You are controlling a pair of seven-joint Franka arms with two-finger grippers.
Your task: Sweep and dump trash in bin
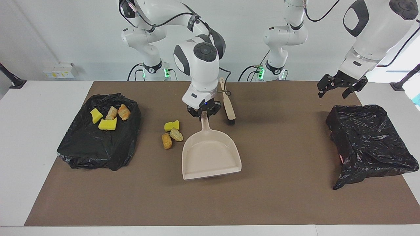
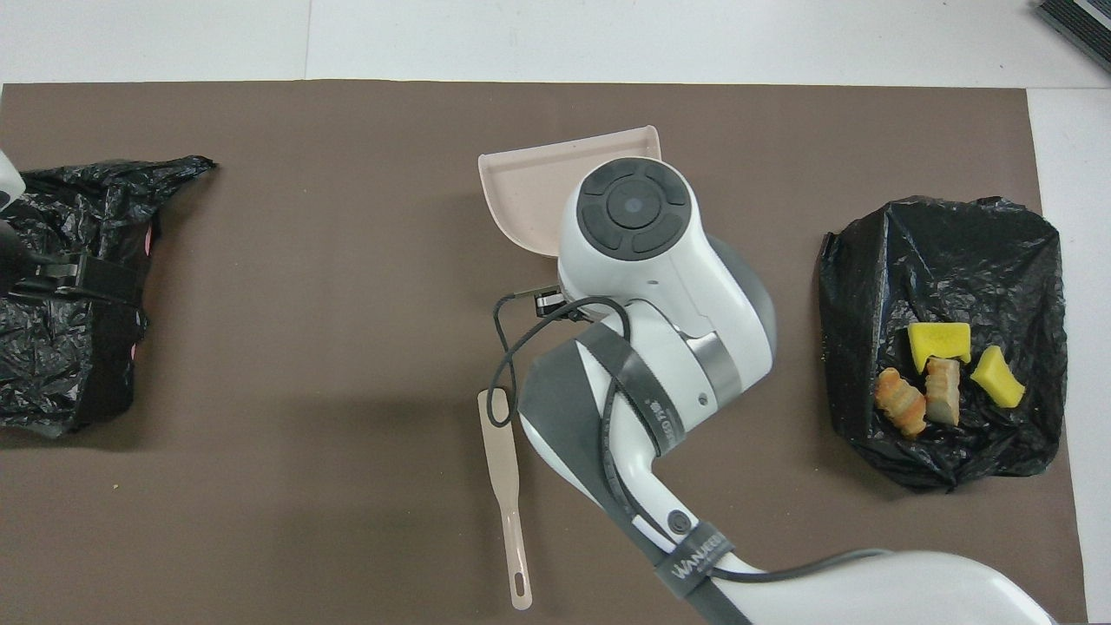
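Observation:
My right gripper is holding the beige dustpan (image 1: pixel 211 155) level and clear of the trash. It should keep going toward the open middle of the mat (image 1: pixel 248 167) and let go of the dustpan there.
My right gripper (image 1: pixel 204 114) is shut on the handle of the beige dustpan (image 1: pixel 210 157), whose pan is held up in the air above the mat, mouth away from the robots. Beside it, toward the right arm's end, three pieces of trash sit on the mat: a yellow sponge bit (image 1: pixel 172 125), a tan chunk (image 1: pixel 176 135) and a brown chunk (image 1: pixel 166 141). In the overhead view the right arm hides them, and only the dustpan's (image 2: pixel 529 187) front shows. Several more scraps (image 2: pixel 938 341) lie on the black-bagged bin (image 1: pixel 98 144). My left gripper (image 1: pixel 339 88) hangs open and waits.
A beige brush (image 1: pixel 228 105) lies on the brown mat near the robots, close beside the right gripper; its handle (image 2: pixel 505 486) shows from above. A second black-bagged bin (image 1: pixel 367 141) sits at the left arm's end, under the left gripper (image 2: pixel 95 279).

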